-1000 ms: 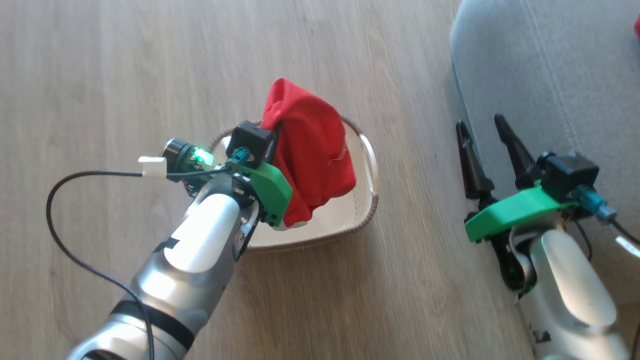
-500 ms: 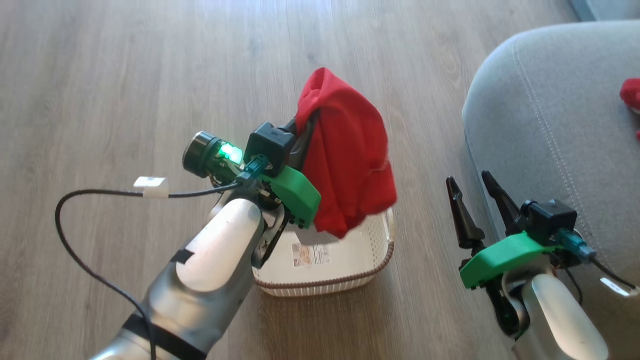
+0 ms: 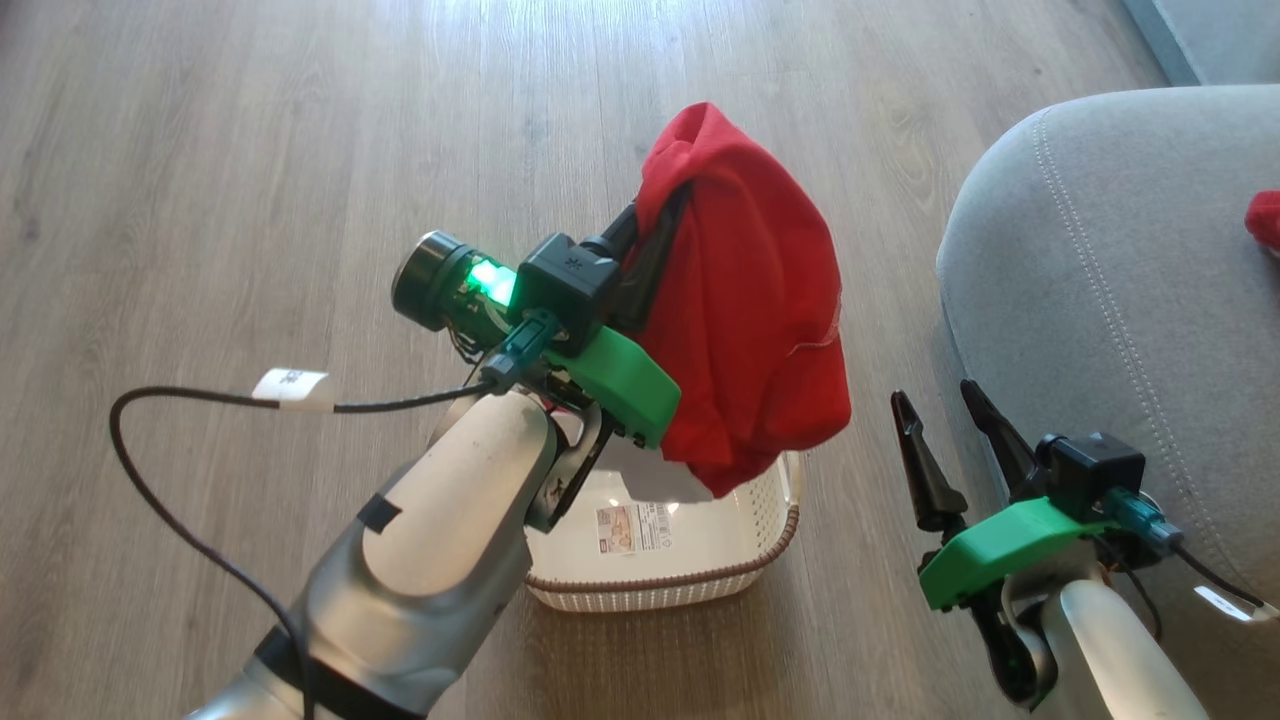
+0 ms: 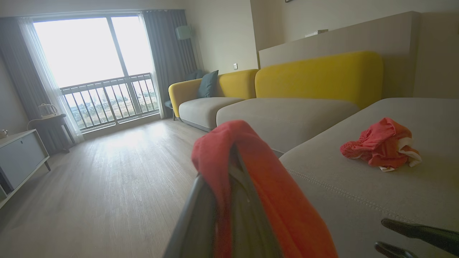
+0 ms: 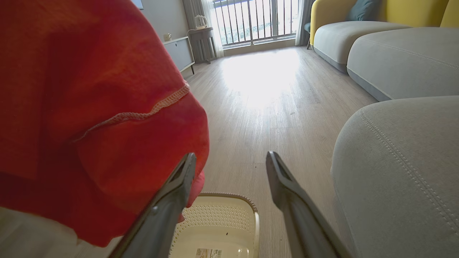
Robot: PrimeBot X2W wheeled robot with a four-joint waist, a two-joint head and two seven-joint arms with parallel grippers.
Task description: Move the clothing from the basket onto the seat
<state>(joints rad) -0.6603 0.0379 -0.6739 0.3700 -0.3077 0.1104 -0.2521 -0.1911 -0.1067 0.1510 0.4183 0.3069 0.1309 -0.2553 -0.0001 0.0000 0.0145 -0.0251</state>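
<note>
The white fabric hangs from the red cloth's lower edge, clear of the basket's bottom, so the white fabric should come along when I carry the red cloth away.
My left gripper is shut on a bright red piece of clothing, which hangs from it in the air above the back of the basket. The cream basket sits on the floor, its label sticker showing inside. In the left wrist view the red cloth drapes over my fingers. A second red and white garment lies on the grey seat. My right gripper stands open and holds nothing, between the basket and the seat's edge.
Wooden floor spreads to the left and beyond the basket. More grey cushions with yellow backs run along the wall. A low cabinet and a balcony window are far off. A black cable loops off my left arm.
My left gripper has lifted the red garment up out of the basket and carried it a little toward the seat. The head camera has shifted. The right gripper stays open.
</note>
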